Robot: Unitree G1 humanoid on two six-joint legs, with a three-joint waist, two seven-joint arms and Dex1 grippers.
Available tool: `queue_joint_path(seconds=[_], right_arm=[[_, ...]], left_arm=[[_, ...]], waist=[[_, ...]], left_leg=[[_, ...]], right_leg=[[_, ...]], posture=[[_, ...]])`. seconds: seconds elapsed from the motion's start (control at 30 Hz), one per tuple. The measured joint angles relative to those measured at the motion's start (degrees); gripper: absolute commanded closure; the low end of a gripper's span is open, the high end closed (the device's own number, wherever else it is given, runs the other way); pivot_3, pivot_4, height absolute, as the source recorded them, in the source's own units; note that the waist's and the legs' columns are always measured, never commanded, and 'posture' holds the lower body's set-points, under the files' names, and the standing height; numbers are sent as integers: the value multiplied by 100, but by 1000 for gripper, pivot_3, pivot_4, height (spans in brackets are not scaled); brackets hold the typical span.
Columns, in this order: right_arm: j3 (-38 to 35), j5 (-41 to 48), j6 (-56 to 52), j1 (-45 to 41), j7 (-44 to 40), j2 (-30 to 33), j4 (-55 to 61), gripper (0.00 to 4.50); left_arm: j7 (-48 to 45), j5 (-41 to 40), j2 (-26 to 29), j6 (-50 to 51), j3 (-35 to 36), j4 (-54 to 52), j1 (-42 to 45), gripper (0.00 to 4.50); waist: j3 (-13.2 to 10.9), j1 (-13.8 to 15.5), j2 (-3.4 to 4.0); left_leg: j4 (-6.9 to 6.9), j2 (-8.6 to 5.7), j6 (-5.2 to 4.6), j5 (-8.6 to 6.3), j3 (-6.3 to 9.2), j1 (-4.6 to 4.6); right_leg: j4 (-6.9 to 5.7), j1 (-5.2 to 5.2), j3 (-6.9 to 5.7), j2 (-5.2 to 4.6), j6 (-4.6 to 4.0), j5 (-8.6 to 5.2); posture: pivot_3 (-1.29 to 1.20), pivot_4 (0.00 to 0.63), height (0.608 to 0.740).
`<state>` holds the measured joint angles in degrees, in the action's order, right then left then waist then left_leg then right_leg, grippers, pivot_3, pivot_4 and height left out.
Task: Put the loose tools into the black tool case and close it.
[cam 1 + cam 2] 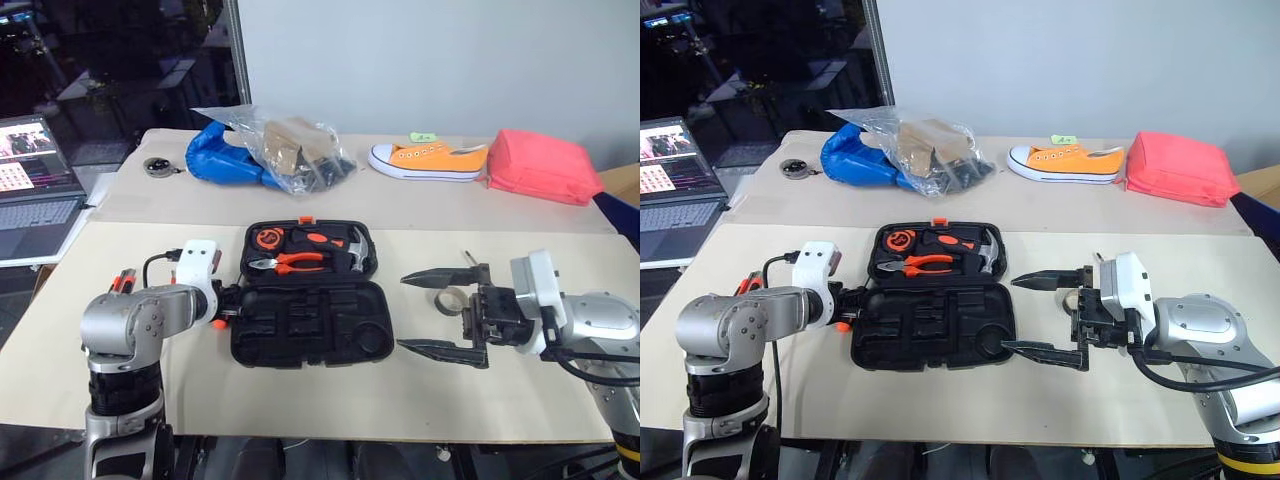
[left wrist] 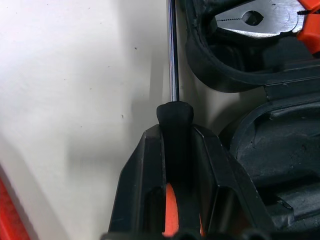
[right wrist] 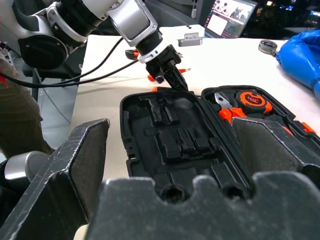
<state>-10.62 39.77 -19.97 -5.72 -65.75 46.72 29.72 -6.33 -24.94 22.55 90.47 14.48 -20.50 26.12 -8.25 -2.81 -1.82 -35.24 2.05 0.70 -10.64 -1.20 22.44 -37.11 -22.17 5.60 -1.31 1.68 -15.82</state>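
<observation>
The screwdriver's steel shaft point(image 2: 173, 52) points along the case's outer rim. My left gripper should pick up the screwdriver, turn it crosswise and put it down in the case's near half point(image 1: 308, 296).
The black tool case point(image 1: 310, 325) lies open mid-table, its near half showing bare moulded slots. My left gripper point(image 1: 228, 305) sits at the case's left edge, shut on the black-and-orange handle of a long screwdriver point(image 2: 173, 60); the steel shaft runs along the table beside the case rim. Further orange-handled loose tools point(image 1: 125, 280) lie on the table by my left forearm, partly hidden by it. My right gripper point(image 1: 403, 312) hovers right of the case, pointing at it, open and empty. The beige tape roll point(image 1: 450, 298) lies on the table just behind it.
The case's far half holds orange-handled pliers point(image 1: 290, 262), a hammer point(image 1: 355, 250) and a round orange tape measure point(image 1: 268, 238). A laptop point(image 1: 35, 200) is at the far left. At the back lie a blue boxing glove point(image 1: 225, 155), an orange shoe point(image 1: 425, 158) and a red pouch point(image 1: 545, 165).
</observation>
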Motion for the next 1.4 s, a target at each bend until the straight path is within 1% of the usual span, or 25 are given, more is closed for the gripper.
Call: queue_joint_path(seconds=[0.13, 0.27, 0.37, 0.43, 0.5, 0.53, 0.57, 0.6, 0.67, 0.7, 0.77, 0.83, 0.87, 0.93, 1.03, 1.17, 1.27, 1.4], right_arm=[[1, -40, 67, -2, 25, -20, -3, 0], [28, -100, 86, -9, 58, -65, -10, 0], [68, -142, 94, -19, 79, -126, -47, 0], [68, -143, 94, -14, 102, -143, -53, 0], [67, -139, 94, -10, 132, -144, -51, 0], [41, -124, 92, 40, 153, -142, -45, 0], [12, -119, 91, 85, 161, -140, -40, 0], [-57, -87, 79, 186, 180, -129, -31, 0], [-195, -50, 73, 317, 188, -85, -27, 0], [-313, -24, 70, 447, 194, -44, -10, 0], [-519, -11, 61, 661, 196, 29, 8, 0], [-812, -3, 50, 982, 192, 130, 36, 0], [-944, 0, 40, 1103, 193, 155, 47, 0], [-1165, 8, 23, 1289, 191, 188, 61, 0], [-1519, 60, -2, 1650, 194, 195, 123, 0], [-1842, 97, -11, 2049, 211, 194, 253, 0], [-1959, 110, -15, 2193, 234, 186, 375, 0], [-1972, 117, -15, 2273, 330, 149, 512, 0]], left_arm=[[-113, 14, -89, -107, 486, 4, -56, 4184], [-282, 7, 49, -242, 980, -75, -62, 4184], [-488, -59, 116, -540, 1385, -174, -66, 4184], [-873, -401, 245, -685, 1632, -280, 4, 4184], [-1455, -894, 525, -732, 1665, -496, 122, 4184], [-1986, -1281, 906, -751, 1410, -688, 207, 4184], [-2253, -1475, 1150, -769, 1241, -800, 258, 4184], [-2872, -1692, 1711, -936, 644, -1037, 335, 4184], [-3702, -1779, 2396, -1404, -416, -1292, 351, 4184], [-4089, -1549, 2630, -1830, -1165, -1215, 412, 4184], [-4575, -1000, 2822, -2532, -2313, -771, 564, 4184], [-5107, -241, 2981, -3466, -3362, -80, 896, 4184], [-5290, 64, 2986, -3817, -3659, 207, 1041, 4184], [-5579, 552, 2976, -4447, -4060, 689, 1297, 4184], [-6017, 1151, 2824, -5357, -4446, 1379, 1671, 4184], [-6391, 1676, 2531, -6242, -4660, 2213, 2041, 4184], [-6567, 1973, 2341, -6624, -4726, 2707, 2233, 4184], [-6719, 2328, 2065, -6813, -4747, 3191, 2364, 4184]], waist=[[-5, 1, -8], [-6, 35, -11], [-7, 57, -12], [-10, 63, -18], [-11, 74, -19], [-11, 86, -19], [-11, 94, -19], [-9, 104, -16], [0, 100, 7], [4, 105, 18], [2, 119, 15], [-2, 133, 8], [-2, 135, 8], [-2, 138, 9], [-2, 158, 9], [0, 178, 11], [0, 158, 11], [-1, 143, 11]], left_leg=[[0, 1, 0, 0, 8, 8], [0, -5, 0, 0, 13, 25], [0, -12, 0, -1, 17, 42], [-1, -12, 0, -1, 20, 55], [-2, -12, 1, -1, 28, 63], [-1, -13, 1, -1, 31, 66], [-2, -13, 1, -1, 37, 71], [0, -18, 1, -1, 39, 69], [3, -21, 1, -2, 31, 62], [3, -24, 0, -2, 26, 55], [1, -19, -1, -1, 30, 51], [-2, -12, -3, 1, 37, 52], [-3, -11, -6, 2, 37, 51], [-4, -11, -7, 3, 37, 51], [-7, -12, -8, 3, 37, 58], [-10, -12, -10, 2, 39, 69], [-11, -12, -10, 2, 39, 68], [-27, -12, -10, 2, 43, 69]], right_leg=[[0, -7, -3, 4, -2, 1], [6, -13, -8, -3, -1, 1], [13, -19, -14, -16, -30, 18], [14, -28, -21, -16, -31, 18], [16, -32, -29, -17, -32, 18], [17, -32, -31, -17, -31, 18], [19, -32, -35, -16, -31, 18], [25, -29, -35, -17, -31, 17], [32, -21, -24, -21, -28, 15], [31, -17, -20, -23, -27, 14], [28, -16, -22, -9, -29, 13], [27, -18, -24, 4, -21, 3], [25, -19, -21, 7, -12, -4], [24, -18, -20, 8, -10, -6], [25, -19, -19, 8, -6, -9], [25, -22, -21, 8, -1, -12], [21, -23, -19, 9, 0, -12], [9, -23, -21, 10, 3, -14]], posture=[[0, 150, 740], [0, 150, 740], [0, 150, 740], [0, 150, 740], [0, 150, 740], [0, 150, 740], [0, 150, 740], [0, 150, 740], [0, 150, 740], [0, 150, 740], [0, 150, 740], [0, 150, 740], [0, 150, 740], [0, 150, 740], [0, 150, 740], [0, 150, 740], [0, 150, 740], [0, 150, 740]])
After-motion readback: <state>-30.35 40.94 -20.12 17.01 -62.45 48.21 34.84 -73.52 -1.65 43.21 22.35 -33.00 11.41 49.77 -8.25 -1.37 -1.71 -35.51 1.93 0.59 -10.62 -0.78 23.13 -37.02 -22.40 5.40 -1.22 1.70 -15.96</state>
